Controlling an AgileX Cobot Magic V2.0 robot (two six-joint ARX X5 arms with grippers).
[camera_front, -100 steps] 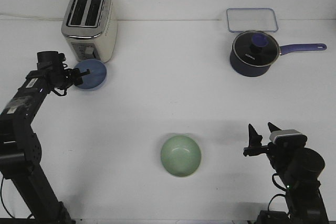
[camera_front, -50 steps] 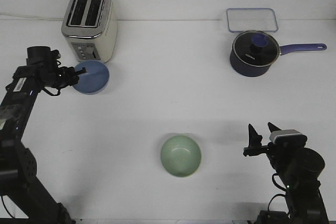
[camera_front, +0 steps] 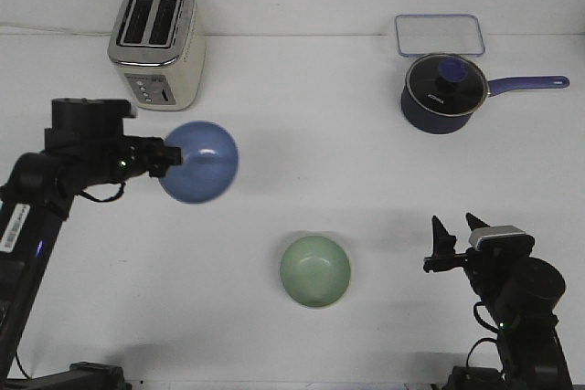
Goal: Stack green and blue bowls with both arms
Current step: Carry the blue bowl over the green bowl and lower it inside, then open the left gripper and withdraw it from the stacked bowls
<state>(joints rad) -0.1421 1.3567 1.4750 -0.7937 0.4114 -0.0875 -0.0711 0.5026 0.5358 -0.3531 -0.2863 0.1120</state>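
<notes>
The blue bowl's rim point(camera_front: 236, 154) looks at least as wide, so the green bowl should go out of sight when I stack the blue bowl inside the green bowl point(camera_front: 315, 271).
My left gripper point(camera_front: 170, 159) is shut on the rim of the periwinkle blue bowl point(camera_front: 201, 163) and holds it above the table, left of centre. The pale green bowl point(camera_front: 314, 270) sits upright on the table, front and centre, to the lower right of the blue bowl. My right gripper point(camera_front: 454, 228) is open and empty at the front right, to the right of the green bowl.
A silver toaster point(camera_front: 156, 43) stands at the back left. A dark navy lidded saucepan point(camera_front: 442, 92) with a long handle and a clear rectangular container point(camera_front: 439, 34) stand at the back right.
My left gripper has lifted the blue bowl from beside the toaster and carried it right and toward the front. The right arm and green bowl have not moved.
</notes>
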